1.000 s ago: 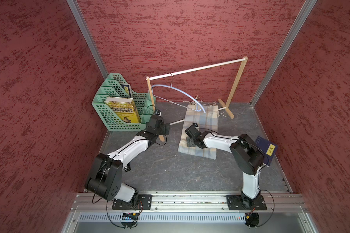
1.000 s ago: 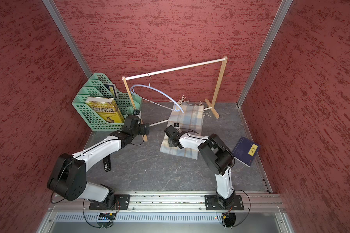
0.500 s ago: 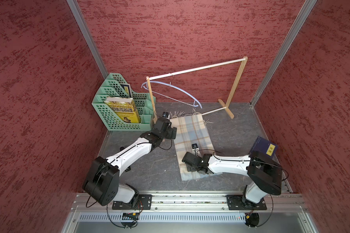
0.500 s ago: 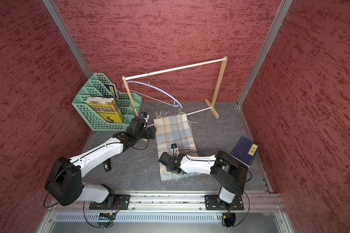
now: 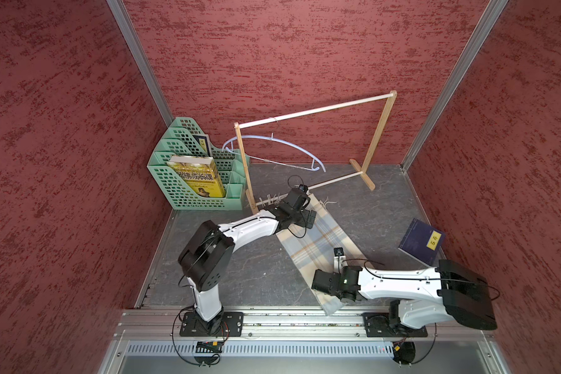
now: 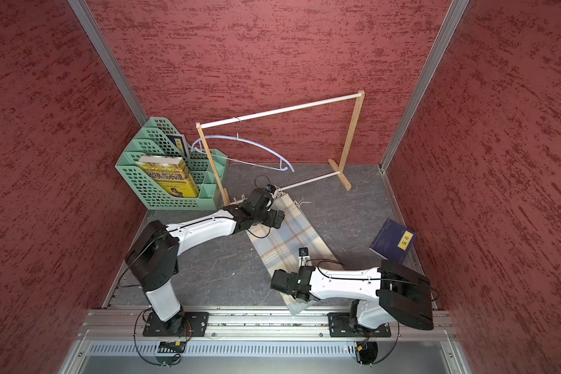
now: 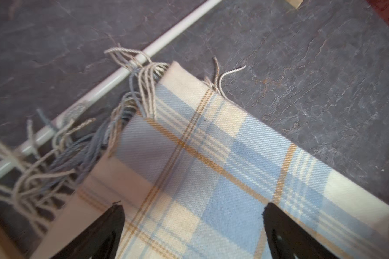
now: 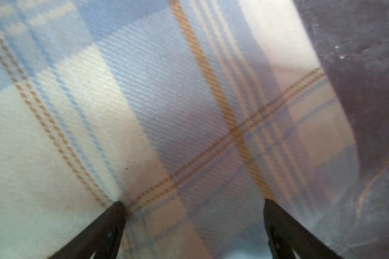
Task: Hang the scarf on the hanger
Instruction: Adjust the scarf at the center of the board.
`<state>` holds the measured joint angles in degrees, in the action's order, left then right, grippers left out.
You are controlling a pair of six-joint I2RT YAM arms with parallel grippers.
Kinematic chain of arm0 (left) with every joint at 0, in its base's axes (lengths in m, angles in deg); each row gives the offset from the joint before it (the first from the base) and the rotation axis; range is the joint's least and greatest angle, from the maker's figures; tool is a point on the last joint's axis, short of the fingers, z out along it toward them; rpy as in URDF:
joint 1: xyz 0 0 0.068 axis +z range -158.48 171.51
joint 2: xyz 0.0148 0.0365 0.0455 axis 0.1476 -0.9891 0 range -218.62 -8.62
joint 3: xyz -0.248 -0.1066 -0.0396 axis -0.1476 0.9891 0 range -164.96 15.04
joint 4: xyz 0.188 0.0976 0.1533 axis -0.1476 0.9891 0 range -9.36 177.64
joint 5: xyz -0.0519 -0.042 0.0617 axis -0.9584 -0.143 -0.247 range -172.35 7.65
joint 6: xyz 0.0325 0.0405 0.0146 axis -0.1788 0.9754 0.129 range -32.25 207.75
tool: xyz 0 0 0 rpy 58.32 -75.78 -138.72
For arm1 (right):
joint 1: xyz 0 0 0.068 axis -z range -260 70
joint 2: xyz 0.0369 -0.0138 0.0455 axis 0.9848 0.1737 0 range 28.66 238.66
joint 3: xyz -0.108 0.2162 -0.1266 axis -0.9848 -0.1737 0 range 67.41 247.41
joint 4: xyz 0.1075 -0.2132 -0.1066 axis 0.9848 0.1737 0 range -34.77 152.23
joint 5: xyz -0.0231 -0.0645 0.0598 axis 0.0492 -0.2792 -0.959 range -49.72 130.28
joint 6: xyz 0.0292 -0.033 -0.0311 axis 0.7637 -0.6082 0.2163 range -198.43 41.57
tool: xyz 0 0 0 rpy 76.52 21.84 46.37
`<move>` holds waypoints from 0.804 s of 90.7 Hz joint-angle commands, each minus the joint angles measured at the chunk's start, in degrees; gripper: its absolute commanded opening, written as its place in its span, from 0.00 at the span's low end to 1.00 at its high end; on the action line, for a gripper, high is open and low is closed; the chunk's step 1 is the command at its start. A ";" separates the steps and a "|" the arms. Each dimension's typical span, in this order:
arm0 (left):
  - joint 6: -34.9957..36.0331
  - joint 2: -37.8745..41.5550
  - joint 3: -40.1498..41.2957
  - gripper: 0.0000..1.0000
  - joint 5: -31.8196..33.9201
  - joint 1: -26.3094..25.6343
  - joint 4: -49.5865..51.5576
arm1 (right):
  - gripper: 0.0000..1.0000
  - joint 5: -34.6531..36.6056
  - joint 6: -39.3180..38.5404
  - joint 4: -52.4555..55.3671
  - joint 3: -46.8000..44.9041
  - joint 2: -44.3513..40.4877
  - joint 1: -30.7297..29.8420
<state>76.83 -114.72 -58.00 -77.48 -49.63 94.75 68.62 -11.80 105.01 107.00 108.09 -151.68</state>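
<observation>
My right gripper should first swing the scarf's near end (image 5: pixel 333 306) toward the dark blue book, since the scarf (image 5: pixel 323 235) lies slanted from the rack's crossbar to the front bar.
The plaid scarf (image 5: pixel 321 243) (image 6: pixel 289 239) lies flat and slanted on the dark table, its fringe by the rack's foot and its near end reaching the front rail. My left gripper (image 5: pixel 308 218) (image 6: pixel 280 217) is over the fringed far end, open; in the left wrist view it (image 7: pixel 192 215) straddles the scarf (image 7: pixel 211 157) with bare cloth between the fingers. My right gripper (image 5: pixel 318 280) (image 6: pixel 276 280) is open over the near end, its tips (image 8: pixel 192 210) spread on the scarf (image 8: pixel 144 101). The pale-blue hanger (image 5: pixel 272 142) (image 6: pixel 237 139) hangs empty from the rack's top bar.
The wooden rack (image 5: pixel 379 129) stands at the back, its low crossbar (image 7: pixel 99 89) right by the fringe. A green file holder (image 5: pixel 195 194) with books fills the back left corner. A dark blue book (image 5: pixel 423 241) lies at the right. The metal rail (image 5: pixel 272 319) borders the front.
The scarf has slid away from the rack toward the front rail and turned slantwise. My right gripper has moved with it to the front; the left has shifted right onto the fringed end.
</observation>
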 commanded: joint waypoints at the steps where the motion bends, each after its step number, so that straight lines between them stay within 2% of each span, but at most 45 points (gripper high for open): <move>1: -1.20 -5.98 -4.77 1.00 -1.67 0.16 -1.62 | 0.98 6.29 3.34 5.62 2.06 -1.31 -0.29; 18: -2.99 -14.92 -10.12 1.00 -3.62 0.63 1.37 | 0.98 9.09 6.43 8.29 3.30 -3.98 -0.22; 29: -4.99 -15.69 -7.32 1.00 -2.42 0.91 0.94 | 0.98 7.68 8.91 7.87 1.14 -6.32 -0.22; 40: -7.78 -14.19 -2.83 1.00 -0.90 2.48 1.28 | 0.98 5.25 10.30 3.11 -2.26 -7.16 0.42; 53: -10.69 -11.71 2.90 1.00 0.86 3.62 1.98 | 0.98 0.45 6.40 -7.61 -6.02 -5.20 4.63; 73: -15.13 -8.38 9.50 1.00 1.84 2.74 2.43 | 0.98 -1.72 -2.92 -13.62 -5.10 -0.37 14.33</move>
<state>66.84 -121.83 -53.32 -75.56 -46.46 89.61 68.90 -8.93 97.64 101.32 106.11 -141.89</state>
